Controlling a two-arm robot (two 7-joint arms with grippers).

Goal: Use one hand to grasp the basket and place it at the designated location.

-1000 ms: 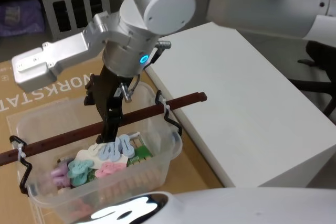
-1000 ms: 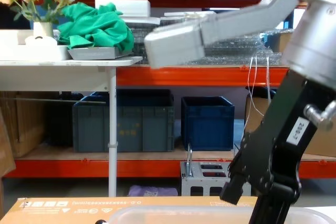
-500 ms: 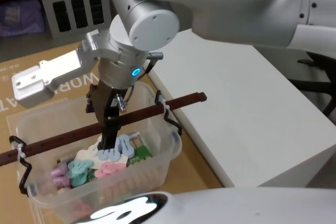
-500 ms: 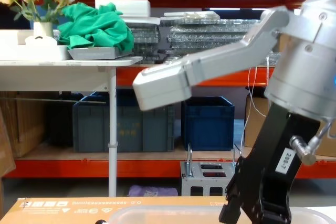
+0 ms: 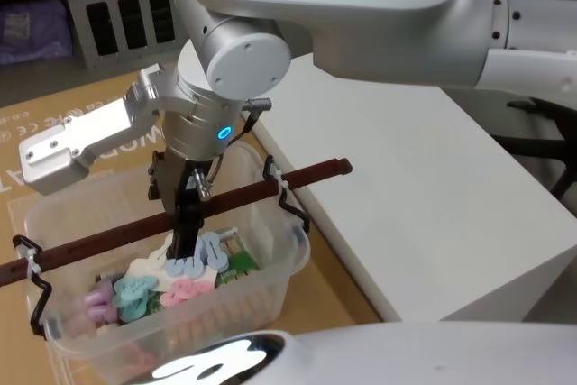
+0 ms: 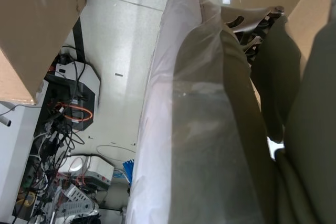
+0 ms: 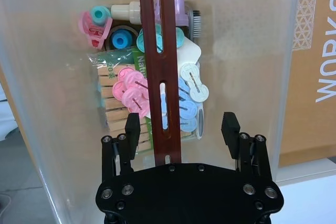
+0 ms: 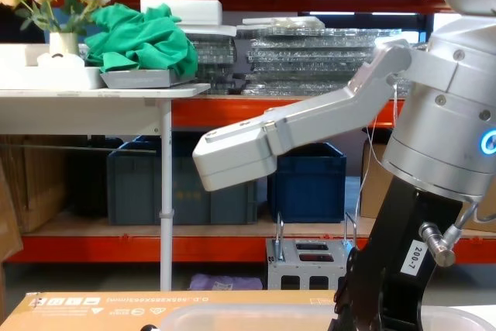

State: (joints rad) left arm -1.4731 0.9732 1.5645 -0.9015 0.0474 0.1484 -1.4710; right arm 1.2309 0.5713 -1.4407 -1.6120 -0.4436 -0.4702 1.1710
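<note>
The basket (image 7: 239, 82) will stay fairly level and keep the pastel clips (image 7: 132, 90) together when the robot carries it, because the clips lie in a bunch under the basket's bar handle.
The basket (image 5: 270, 288) is a translucent whitish tub on a cardboard sheet, filled with pastel clips and small items. Its reddish-brown bar handle (image 5: 306, 175) runs across the top. My right gripper (image 5: 186, 233) reaches down into the basket at the middle of the bar. In the right wrist view the right gripper (image 7: 181, 127) is open and the handle (image 7: 159, 51) passes between its fingers, nearer one finger, with a gap on each side. The chest view shows the right gripper (image 8: 380, 308) low in front of the basket's far rim (image 8: 256, 317). A long plastic-wrapped object is close up in the left wrist view.
A white table (image 5: 433, 187) stands just right of the basket. A grey metal box with holes (image 5: 117, 6) sits at the back left, beyond the cardboard sheet (image 5: 54, 123). Dark blue crates (image 8: 306, 180) stand on the low shelf behind.
My right arm has come lower and nearer, bringing the open gripper down around the handle. The basket has not moved.
</note>
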